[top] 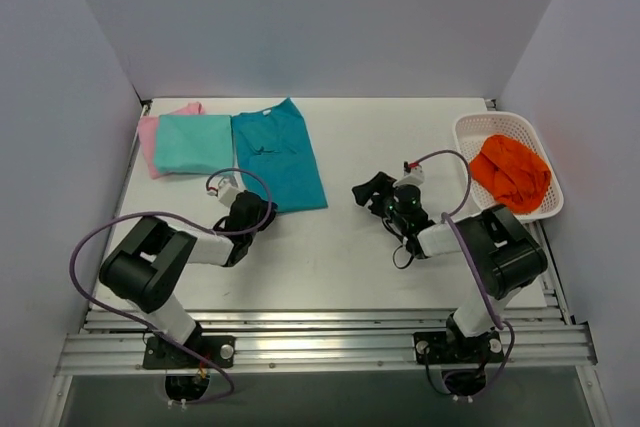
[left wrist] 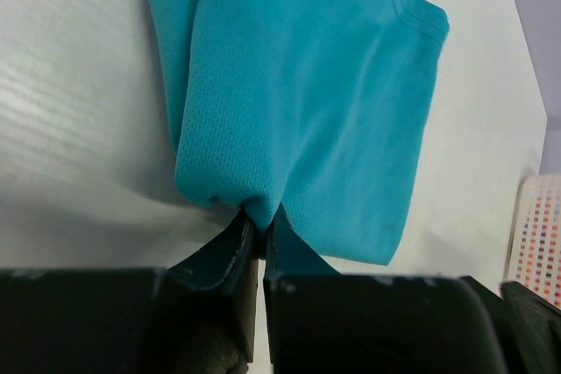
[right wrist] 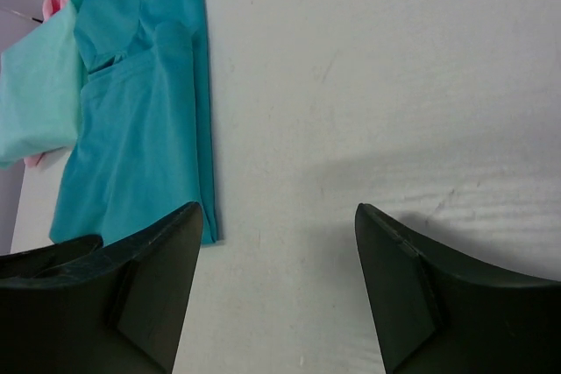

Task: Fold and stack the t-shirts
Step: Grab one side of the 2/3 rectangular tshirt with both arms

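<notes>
I expect the deep teal t-shirt [top: 281,165] to fold over as one when I bring its hem outward to the collar, because its layers are almost lined up along the long edge [right wrist: 203,137].
A deep teal t-shirt [top: 280,155] lies folded lengthwise at the back left of the table. My left gripper [top: 262,215] sits at its near hem, shut on a pinch of that hem; the left wrist view shows teal cloth [left wrist: 298,94] squeezed between the fingertips [left wrist: 245,232]. An aqua-mint t-shirt [top: 192,143] lies folded on a pink t-shirt [top: 150,139], just left of the teal one. My right gripper [top: 368,190] hovers open over bare table to the right of the teal t-shirt [right wrist: 131,137], with nothing between its fingers [right wrist: 166,243].
A white basket [top: 470,129] at the back right holds crumpled orange cloth [top: 512,173]. Grey walls close in the left, back and right sides. An aluminium rail runs along the near edge by the arm bases.
</notes>
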`<move>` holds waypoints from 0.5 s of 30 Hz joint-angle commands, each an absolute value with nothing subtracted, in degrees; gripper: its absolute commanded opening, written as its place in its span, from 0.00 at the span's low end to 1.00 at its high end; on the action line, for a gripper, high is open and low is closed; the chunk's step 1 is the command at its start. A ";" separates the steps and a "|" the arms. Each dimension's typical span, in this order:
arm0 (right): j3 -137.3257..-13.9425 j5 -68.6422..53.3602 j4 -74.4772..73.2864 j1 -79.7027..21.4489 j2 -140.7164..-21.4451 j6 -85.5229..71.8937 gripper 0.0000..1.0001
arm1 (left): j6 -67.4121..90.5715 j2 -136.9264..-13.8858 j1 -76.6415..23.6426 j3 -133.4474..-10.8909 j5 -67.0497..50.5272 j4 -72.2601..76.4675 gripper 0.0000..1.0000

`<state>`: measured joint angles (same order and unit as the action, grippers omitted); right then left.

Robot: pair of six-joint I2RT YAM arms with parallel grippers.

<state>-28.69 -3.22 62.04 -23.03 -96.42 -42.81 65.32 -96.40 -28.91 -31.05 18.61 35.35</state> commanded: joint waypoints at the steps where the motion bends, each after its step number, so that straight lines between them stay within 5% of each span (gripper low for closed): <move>1: -23.23 -0.80 69.77 -27.31 -95.53 -47.09 0.65 | 61.44 -88.27 -32.95 -28.22 21.53 30.24 0.02; 7: -17.67 6.84 79.00 -42.68 -98.96 -52.63 0.65 | 61.44 -78.16 -37.53 -23.30 23.81 23.92 0.02; 15: -20.30 6.24 88.42 -47.99 -109.06 -57.48 0.64 | 62.49 -73.04 -39.72 -20.65 27.69 19.95 0.02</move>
<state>-20.10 4.58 82.06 -47.00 -104.88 -55.37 62.70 -74.28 -39.22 -20.58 25.04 21.93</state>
